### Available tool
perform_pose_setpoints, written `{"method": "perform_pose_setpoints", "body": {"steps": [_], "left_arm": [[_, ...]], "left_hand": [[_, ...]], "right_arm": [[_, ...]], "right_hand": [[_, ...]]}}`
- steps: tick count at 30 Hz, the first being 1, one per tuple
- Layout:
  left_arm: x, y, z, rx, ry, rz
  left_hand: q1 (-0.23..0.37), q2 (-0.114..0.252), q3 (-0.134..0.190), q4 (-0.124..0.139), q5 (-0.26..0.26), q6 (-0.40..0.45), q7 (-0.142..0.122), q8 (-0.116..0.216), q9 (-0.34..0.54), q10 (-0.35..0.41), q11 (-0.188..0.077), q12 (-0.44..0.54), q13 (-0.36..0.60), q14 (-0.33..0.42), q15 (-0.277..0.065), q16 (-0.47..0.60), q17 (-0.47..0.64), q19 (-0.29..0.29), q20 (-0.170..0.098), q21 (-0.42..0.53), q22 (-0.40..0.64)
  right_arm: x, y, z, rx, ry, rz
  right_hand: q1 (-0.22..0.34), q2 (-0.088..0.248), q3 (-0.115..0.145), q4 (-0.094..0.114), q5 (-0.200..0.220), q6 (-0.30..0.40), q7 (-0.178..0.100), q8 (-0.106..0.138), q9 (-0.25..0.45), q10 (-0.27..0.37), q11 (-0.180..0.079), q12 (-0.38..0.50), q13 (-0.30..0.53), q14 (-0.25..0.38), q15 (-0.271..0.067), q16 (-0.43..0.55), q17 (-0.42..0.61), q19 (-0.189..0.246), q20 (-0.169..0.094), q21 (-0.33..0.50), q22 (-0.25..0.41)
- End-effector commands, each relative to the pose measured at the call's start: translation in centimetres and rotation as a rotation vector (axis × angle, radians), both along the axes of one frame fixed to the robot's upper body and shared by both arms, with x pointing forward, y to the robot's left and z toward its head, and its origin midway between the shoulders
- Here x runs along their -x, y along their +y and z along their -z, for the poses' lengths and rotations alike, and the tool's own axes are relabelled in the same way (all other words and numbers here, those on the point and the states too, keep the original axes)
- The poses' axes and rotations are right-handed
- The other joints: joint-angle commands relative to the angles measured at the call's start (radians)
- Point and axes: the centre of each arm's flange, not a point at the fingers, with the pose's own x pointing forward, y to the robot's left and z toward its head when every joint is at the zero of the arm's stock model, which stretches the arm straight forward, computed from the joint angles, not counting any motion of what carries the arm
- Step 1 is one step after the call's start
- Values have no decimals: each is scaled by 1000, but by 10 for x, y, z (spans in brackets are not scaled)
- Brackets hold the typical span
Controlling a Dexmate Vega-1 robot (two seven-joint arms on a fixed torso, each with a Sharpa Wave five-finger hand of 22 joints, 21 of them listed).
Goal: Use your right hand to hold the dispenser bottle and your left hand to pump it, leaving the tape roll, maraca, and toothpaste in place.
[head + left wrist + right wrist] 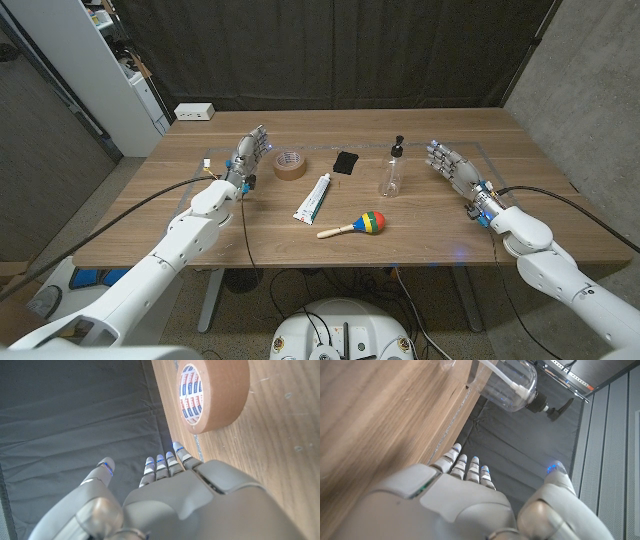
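The dispenser bottle [391, 177] should be empty when the robot lifts it for pumping, because only a white straw [503, 376] can be seen through the bottle's clear body.
A clear dispenser bottle [392, 174] with a black pump top stands upright right of the table's middle; its body [512, 385] also shows in the right wrist view. My right hand [452, 168] is open, fingers straight, to the right of the bottle and apart from it. My left hand [250, 152] is open at the table's left, close beside the brown tape roll [290, 165], which appears again in the left wrist view [215, 392]. A white toothpaste tube [313, 198] lies in the middle. The coloured maraca [356, 226] lies near the front edge.
A small black object [346, 162] lies between the tape roll and the bottle. A white power strip [194, 112] sits on the table's far left corner. A dark curtain hangs behind the table, with a white cabinet [110, 70] at the far left.
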Motion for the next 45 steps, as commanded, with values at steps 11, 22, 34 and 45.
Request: {"method": "perform_pose_setpoints", "body": {"steps": [11,22,34,45], "left_arm": [[22,0,11,87,9,-44],[31,-2,12,106,30,-79],[39,-2,10,83,4,-101],[35,-7,15,58,-43,-73]], "left_hand": [[-2,4,10,-10,-7,28,2,7,4,36,-6,13,3,34,-2,12,4,36,-53,-11,4],[-9,6,14,-11,-8,38,5,7,4,47,-6,13,3,45,-3,13,4,44,-53,-18,4],[-23,14,19,-4,-7,49,5,7,5,61,-8,13,3,55,-2,12,6,56,-52,-27,5],[-28,8,26,-12,-8,48,-5,1,4,46,-19,2,3,34,-12,0,4,43,-67,-49,4]], "right_arm": [[2,1,7,195,-92,33],[2,5,8,295,-115,77],[7,14,10,374,-131,115],[9,31,10,399,-153,108]], "right_hand": [[78,-17,17,-17,-6,-103,6,-13,2,-71,-2,-3,2,-52,5,3,-23,-31,-2,4,4],[125,-30,25,-20,0,-161,19,-10,6,-95,14,0,4,-64,15,7,-33,-53,-3,1,4],[175,-50,32,-19,9,-175,75,5,10,-124,34,4,8,-95,39,6,-42,-64,6,4,4],[205,-58,37,-17,13,-200,103,5,14,-132,58,10,13,-96,56,12,-47,-66,20,7,4]]}}
